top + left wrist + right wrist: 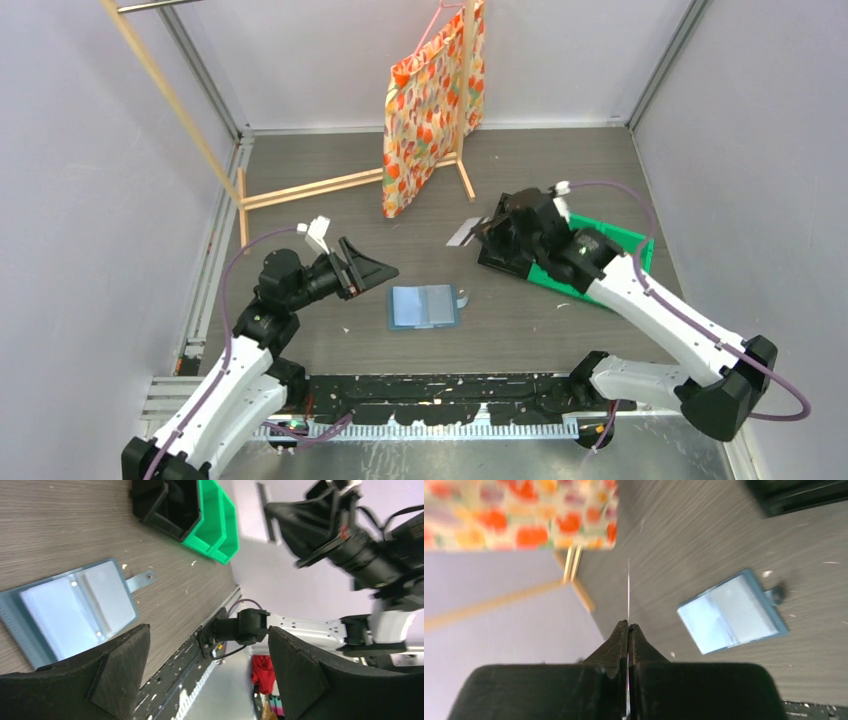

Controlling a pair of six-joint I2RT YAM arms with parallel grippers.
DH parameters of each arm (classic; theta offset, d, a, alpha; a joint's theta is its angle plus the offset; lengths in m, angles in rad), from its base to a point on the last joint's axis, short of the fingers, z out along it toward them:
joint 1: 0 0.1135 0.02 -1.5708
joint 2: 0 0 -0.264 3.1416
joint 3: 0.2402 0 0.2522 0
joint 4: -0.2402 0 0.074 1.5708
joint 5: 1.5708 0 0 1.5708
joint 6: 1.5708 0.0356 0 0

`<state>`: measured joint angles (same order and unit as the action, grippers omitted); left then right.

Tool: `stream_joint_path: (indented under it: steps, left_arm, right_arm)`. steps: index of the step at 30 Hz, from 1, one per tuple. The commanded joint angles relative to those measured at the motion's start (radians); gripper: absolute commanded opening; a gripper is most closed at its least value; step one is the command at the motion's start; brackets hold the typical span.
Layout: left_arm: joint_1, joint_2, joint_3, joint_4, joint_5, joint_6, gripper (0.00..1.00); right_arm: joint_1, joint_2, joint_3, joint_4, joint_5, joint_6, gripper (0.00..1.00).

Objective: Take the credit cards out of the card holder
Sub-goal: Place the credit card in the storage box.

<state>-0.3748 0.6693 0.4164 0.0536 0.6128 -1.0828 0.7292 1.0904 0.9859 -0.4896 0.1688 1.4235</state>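
Observation:
The credit card point(463, 232) in my right gripper pokes out next to the black bin, so next I swing it back above the black bin point(506, 263) and aim it down before I let go.
The teal-blue card holder point(424, 307) lies spread open on the table, its pale sleeves up, also seen in the left wrist view point(75, 607) and the right wrist view point(734, 611). My right gripper point(481, 233) hangs above and to the right of it, shut on a thin whitish credit card point(462, 234). In its own view the card point(628, 585) shows edge-on, sticking out past the gripper point(629, 625). My left gripper point(385, 270) hovers just left of the holder, open and empty, jaws wide apart point(208, 630).
A black bin point(505, 255) and a green bin point(610, 240) sit at the right, under the right arm. A patterned cloth garment point(435, 100) hangs on a wooden rack point(310, 188) at the back.

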Motion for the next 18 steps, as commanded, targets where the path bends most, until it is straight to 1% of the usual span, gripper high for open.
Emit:
stream_joint_path:
  steps: [1, 3, 6, 7, 9, 11, 13, 15, 16, 18]
  left_arm:
    - [-0.003, -0.035, 0.010, -0.163, -0.078, 0.058, 0.88]
    - [-0.003, -0.037, 0.001, -0.143, -0.061, 0.048, 0.85]
    - [-0.003, -0.054, -0.001, -0.136, -0.045, 0.039, 0.85]
    - [-0.003, -0.065, -0.002, -0.144, -0.046, 0.041, 0.85]
    - [-0.003, -0.085, -0.001, -0.173, -0.056, 0.049, 0.84]
    - [-0.003, -0.097, 0.001, -0.190, -0.062, 0.061, 0.84]
    - [-0.003, -0.097, 0.001, -0.192, -0.062, 0.068, 0.83]
    - [-0.003, -0.090, -0.004, -0.182, -0.062, 0.069, 0.83]
    - [-0.003, -0.085, -0.007, -0.172, -0.062, 0.068, 0.83]
    - [-0.003, -0.072, -0.014, -0.151, -0.057, 0.058, 0.82]
  right_arm:
    - [-0.004, 0.118, 0.298, -0.752, 0.410, 0.290, 0.01]
    - [-0.002, 0.163, 0.361, -0.834, 0.494, 0.337, 0.01]
    - [-0.003, 0.183, 0.375, -0.951, 0.610, 0.531, 0.01]
    - [-0.003, 0.178, 0.367, -0.971, 0.631, 0.594, 0.01]
    - [-0.003, 0.159, 0.352, -0.966, 0.662, 0.653, 0.01]
    - [-0.002, 0.140, 0.342, -0.942, 0.685, 0.645, 0.01]
    - [-0.003, 0.118, 0.325, -0.891, 0.712, 0.572, 0.01]
    - [-0.004, 0.086, 0.279, -0.806, 0.732, 0.498, 0.01]
    - [-0.005, 0.060, 0.253, -0.729, 0.739, 0.463, 0.01]
    - [-0.022, 0.051, 0.231, -0.669, 0.730, 0.424, 0.01]
